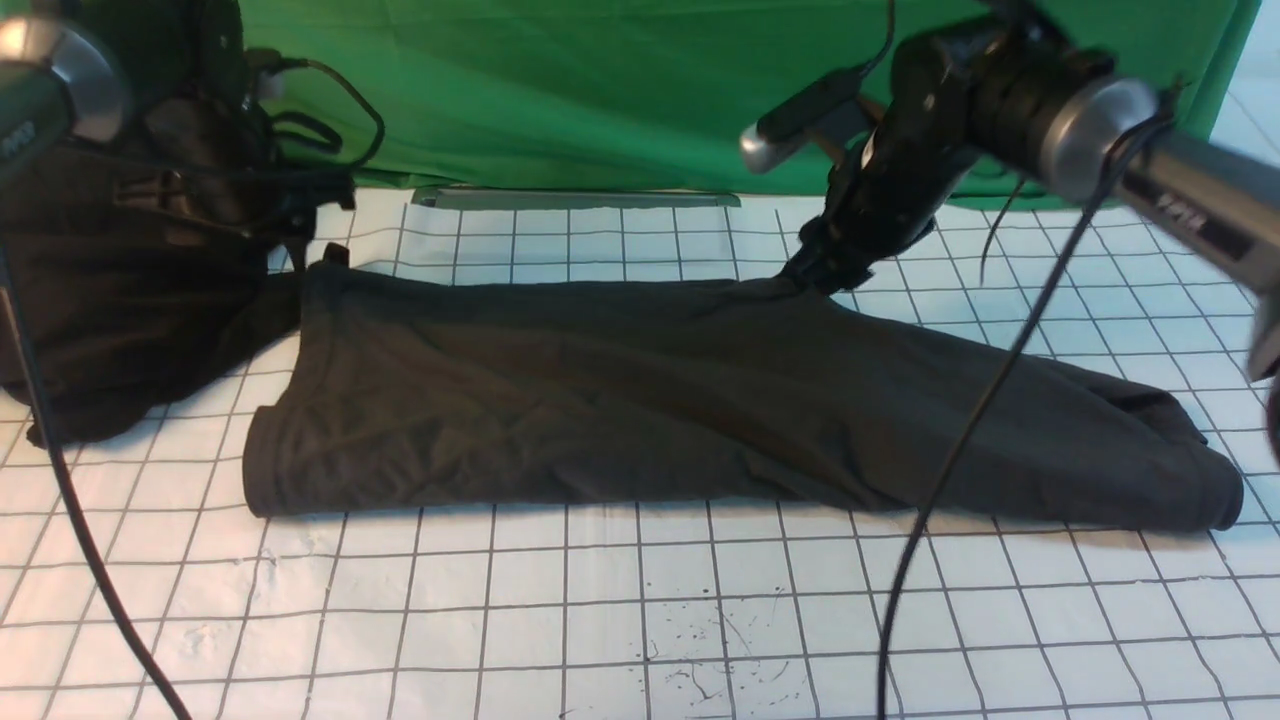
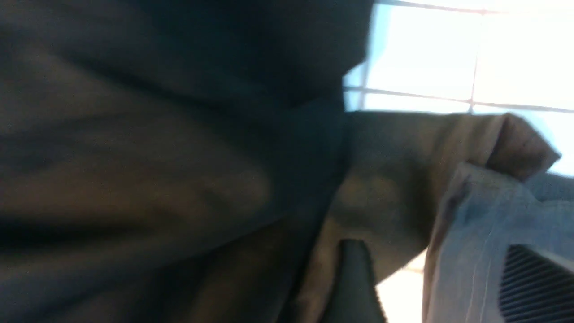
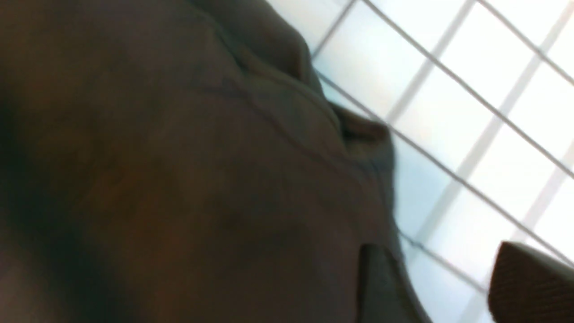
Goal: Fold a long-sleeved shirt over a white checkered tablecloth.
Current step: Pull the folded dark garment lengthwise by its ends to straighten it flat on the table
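My gripper will leave a far corner of the shirt uncovered when I fold its narrow end (image 1: 1182,476) across, because the shirt's far edge slopes (image 1: 1020,353) in toward that end.
The long-sleeved shirt (image 1: 700,400) lies folded into a long dark band across the white checkered tablecloth (image 1: 600,610). My left gripper (image 1: 318,250) is at the shirt's far left corner. In the left wrist view it (image 2: 444,287) stands open, with a fold of cloth (image 2: 475,242) still lying between its fingers (image 2: 533,287). My right gripper (image 1: 815,275) is at the shirt's far edge, right of the middle. In the right wrist view it (image 3: 453,287) is open at the shirt's edge, one of its fingers (image 3: 381,287) over the cloth and the other over bare tablecloth.
A deeper black garment (image 1: 120,300) is heaped at the far left under the left arm. A bright green cloth (image 1: 600,90) hangs along the back, with a grey strip (image 1: 570,197) at its foot. Black cables (image 1: 950,450) (image 1: 60,480) hang from both arms.
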### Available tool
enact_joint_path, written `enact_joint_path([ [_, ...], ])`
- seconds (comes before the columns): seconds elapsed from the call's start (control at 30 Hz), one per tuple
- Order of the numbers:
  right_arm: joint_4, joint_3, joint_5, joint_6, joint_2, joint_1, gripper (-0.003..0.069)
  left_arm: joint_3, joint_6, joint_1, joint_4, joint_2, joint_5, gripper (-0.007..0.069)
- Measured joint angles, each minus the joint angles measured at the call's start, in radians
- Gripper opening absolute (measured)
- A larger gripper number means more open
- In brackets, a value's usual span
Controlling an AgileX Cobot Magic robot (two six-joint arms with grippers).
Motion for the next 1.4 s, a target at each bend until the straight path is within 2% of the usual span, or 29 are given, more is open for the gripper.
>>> enact_joint_path([
  [0.1,0.001,0.000,0.098,0.000,-0.090,-0.021,0.0204,-0.052,0.042,0.000,-0.020,-0.034,0.103,0.0437],
  [0.13,0.001,0.000,0.105,0.000,-0.096,-0.021,0.0204,-0.055,0.049,0.000,-0.025,-0.034,0.110,0.0432],
  [0.17,0.001,0.000,0.166,-0.008,-0.147,-0.054,0.0123,-0.065,0.118,0.000,-0.085,-0.070,0.156,0.0355],
  [0.2,0.001,0.000,0.178,-0.008,-0.157,-0.063,0.0106,-0.063,0.132,0.000,-0.101,-0.079,0.162,0.0318],
  [0.23,0.006,0.000,0.204,-0.009,-0.179,-0.089,0.0065,-0.050,0.166,0.000,-0.150,-0.103,0.172,0.0245],
  [0.27,0.013,0.005,0.221,-0.006,-0.199,-0.113,0.0041,-0.029,0.186,0.000,-0.178,-0.129,0.175,0.0165],
  [0.33,0.043,0.046,0.235,-0.003,-0.241,-0.192,0.0008,0.038,0.227,-0.001,-0.242,-0.186,0.179,0.0055],
  [0.4,0.094,0.129,0.239,-0.012,-0.290,-0.276,0.0000,0.140,0.259,-0.005,-0.296,-0.250,0.180,0.0013],
  [0.47,0.119,0.176,0.243,-0.027,-0.315,-0.311,0.0000,0.215,0.272,-0.012,-0.308,-0.277,0.178,0.0003],
  [0.53,0.163,0.305,0.250,-0.060,-0.350,-0.380,0.0029,0.400,0.284,-0.043,-0.314,-0.346,0.126,-0.0006],
  [0.57,0.165,0.324,0.249,-0.060,-0.351,-0.387,0.0040,0.400,0.284,-0.046,-0.316,-0.350,0.126,-0.0006],
  [0.6,0.171,0.361,0.244,-0.070,-0.353,-0.400,0.0066,0.461,0.284,-0.060,-0.319,-0.366,0.092,-0.0007],
  [0.63,0.177,0.433,0.206,-0.090,-0.351,-0.417,0.0132,0.544,0.284,-0.092,-0.324,-0.389,0.032,-0.0007],
  [0.7,0.181,0.477,0.152,-0.104,-0.344,-0.424,0.0185,0.600,0.284,-0.122,-0.330,-0.397,-0.017,-0.0007],
  [0.73,0.188,0.524,0.092,-0.108,-0.332,-0.427,0.0255,0.652,0.284,-0.159,-0.332,-0.398,-0.077,-0.0007],
  [0.8,0.196,0.545,0.030,-0.112,-0.309,-0.427,0.0302,0.699,0.284,-0.189,-0.325,-0.388,-0.123,-0.0007],
  [1.0,0.223,0.548,-0.095,-0.130,-0.239,-0.427,0.0330,0.736,0.231,-0.204,-0.280,-0.326,-0.204,-0.0007],
  [1.3,0.244,0.548,-0.137,-0.167,-0.167,-0.415,0.0334,0.728,0.158,-0.208,-0.235,-0.286,-0.217,-0.0003],
  [1.4,0.244,0.548,-0.137,-0.174,-0.158,-0.415,0.0297,0.727,0.157,-0.209,-0.234,-0.285,-0.215,-0.0004],
])
